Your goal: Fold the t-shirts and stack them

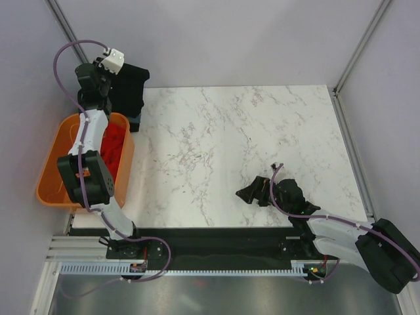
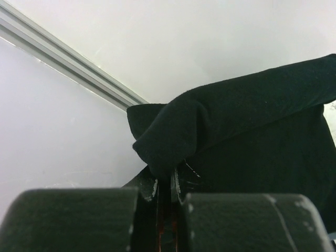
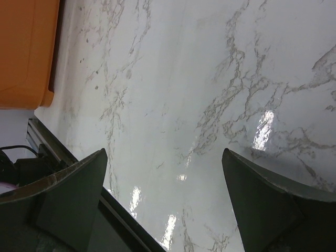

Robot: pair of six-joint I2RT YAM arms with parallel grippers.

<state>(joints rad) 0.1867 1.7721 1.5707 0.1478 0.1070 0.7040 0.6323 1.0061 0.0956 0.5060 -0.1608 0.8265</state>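
The black t-shirt point(image 1: 130, 90) is already draped over the blue item point(image 1: 135, 123). I should now lower the pinched fold with my left gripper until the t-shirt rests there, then release.
A black t-shirt point(image 1: 128, 88) hangs from my left gripper point(image 1: 110, 77) at the table's far left corner, lifted above the surface. In the left wrist view the jaws stand closed on a bunched fold of the black t-shirt point(image 2: 247, 131), pinched at my left gripper point(image 2: 168, 176). A red t-shirt point(image 1: 113, 147) lies in the orange basket point(image 1: 56, 167). My right gripper point(image 1: 253, 192) is open and empty, low over the table's front right. In the right wrist view my right gripper point(image 3: 164, 176) has only bare marble between its fingers.
A blue item point(image 1: 134, 121) shows under the hanging shirt's lower edge, beside the basket. The orange basket's corner point(image 3: 26, 52) shows in the right wrist view. The marble table point(image 1: 230, 144) is framed by grey walls, with a black rail along its near edge point(image 1: 216, 239).
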